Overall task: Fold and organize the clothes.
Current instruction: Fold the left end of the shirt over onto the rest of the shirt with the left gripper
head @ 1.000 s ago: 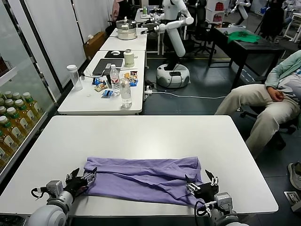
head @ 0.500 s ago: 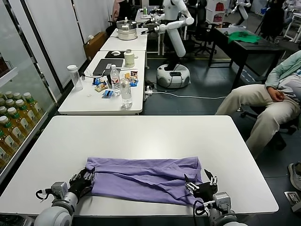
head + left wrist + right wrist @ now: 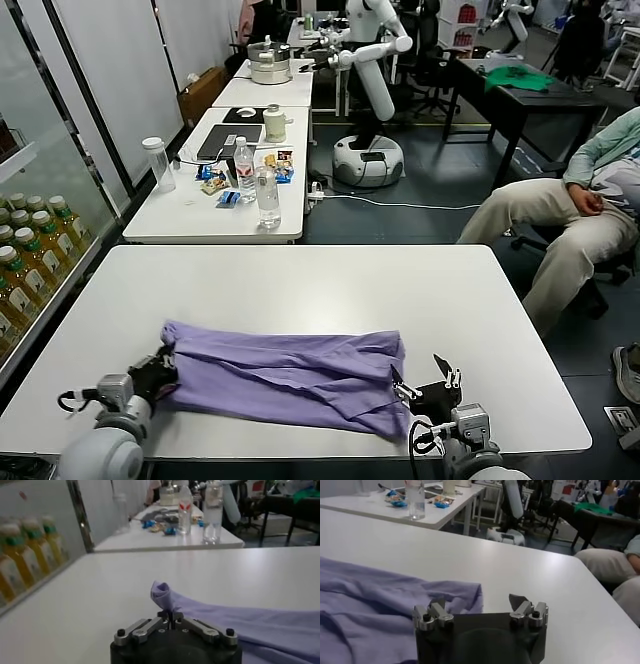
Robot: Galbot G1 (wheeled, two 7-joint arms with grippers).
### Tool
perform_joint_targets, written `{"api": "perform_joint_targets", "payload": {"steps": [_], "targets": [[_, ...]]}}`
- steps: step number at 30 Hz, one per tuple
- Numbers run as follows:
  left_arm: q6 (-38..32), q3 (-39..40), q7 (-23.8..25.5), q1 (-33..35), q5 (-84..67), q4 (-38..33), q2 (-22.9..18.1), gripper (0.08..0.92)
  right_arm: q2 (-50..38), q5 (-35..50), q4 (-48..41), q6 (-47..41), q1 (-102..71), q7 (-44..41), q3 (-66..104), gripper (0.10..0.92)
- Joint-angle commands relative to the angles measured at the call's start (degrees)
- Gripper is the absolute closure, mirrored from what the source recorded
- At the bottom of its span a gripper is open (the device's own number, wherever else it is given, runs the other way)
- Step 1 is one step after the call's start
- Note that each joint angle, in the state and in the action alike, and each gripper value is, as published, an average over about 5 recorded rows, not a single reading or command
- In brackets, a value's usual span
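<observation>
I should fold the T-shirt's pinched corner [image 3: 162,596] over to the T-shirt's far end [image 3: 385,388] with my left gripper, because that end lies free by my right gripper and a pull just slides it.
The lavender-purple T-shirt [image 3: 285,378] lies folded and rumpled near the front of the white table [image 3: 300,290]; its print is hidden. My left gripper [image 3: 160,371] is at the shirt's left end, shut on a pinched corner of the fabric [image 3: 161,593], as the left wrist view [image 3: 170,615] shows. My right gripper [image 3: 425,381] is at the shirt's right end, open and empty. In the right wrist view the gripper [image 3: 478,603] has its fingers spread beside the shirt's edge [image 3: 465,596], not holding it.
A second white table [image 3: 215,190] behind holds bottles, a laptop and snacks. Amber-yellow bottles [image 3: 30,250] stand behind glass at the left. A seated person [image 3: 570,210] is at the right. Another robot [image 3: 370,90] stands farther back.
My left gripper has closed on the shirt's left end and pulled it left; the whole shirt has shifted left on the table. My right gripper stays open at the right end.
</observation>
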Motion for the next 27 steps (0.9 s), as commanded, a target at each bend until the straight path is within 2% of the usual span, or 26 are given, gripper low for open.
{"api": "perform_joint_targets", "payload": {"steps": [1, 4, 7, 11, 14, 19, 27], "targets": [[-0.01, -20.51, 1.68, 2.55, 13.70, 0.66, 4.38, 0.888, -0.49, 0.37, 0.27, 0.00, 1.03, 0.02, 0.39, 0.203], [0.29, -21.77, 1.56, 3.49, 13.50, -0.52, 4.72, 0.888, -0.48, 0.48, 0.09, -0.01, 1.45, 0.02, 0.39, 0.203], [1.71, -18.52, 1.17, 4.54, 9.70, -6.21, 3.26, 0.888, -0.34, 0.44, -0.05, -0.01, 1.62, 0.04, 0.28, 0.203], [3.38, -9.27, 0.65, 4.85, -7.97, -16.75, -0.24, 0.888, -0.22, 0.34, 0.22, 0.00, 1.10, 0.07, 0.61, 0.203], [3.59, -0.35, -0.44, 3.53, -16.75, -20.34, -2.35, 0.888, -0.27, 0.26, 0.57, 0.00, 0.43, 0.12, 1.13, 0.203], [3.59, 10.18, -2.81, -0.67, -17.03, -17.32, -5.24, 0.888, 0.15, -0.08, 0.93, 0.00, -0.43, 0.24, 1.59, 0.203], [3.56, 18.80, -3.58, -4.34, -12.58, -11.76, -9.45, 0.888, 1.02, -0.53, 0.49, 0.01, -0.72, 0.51, 1.96, 0.203]]}}
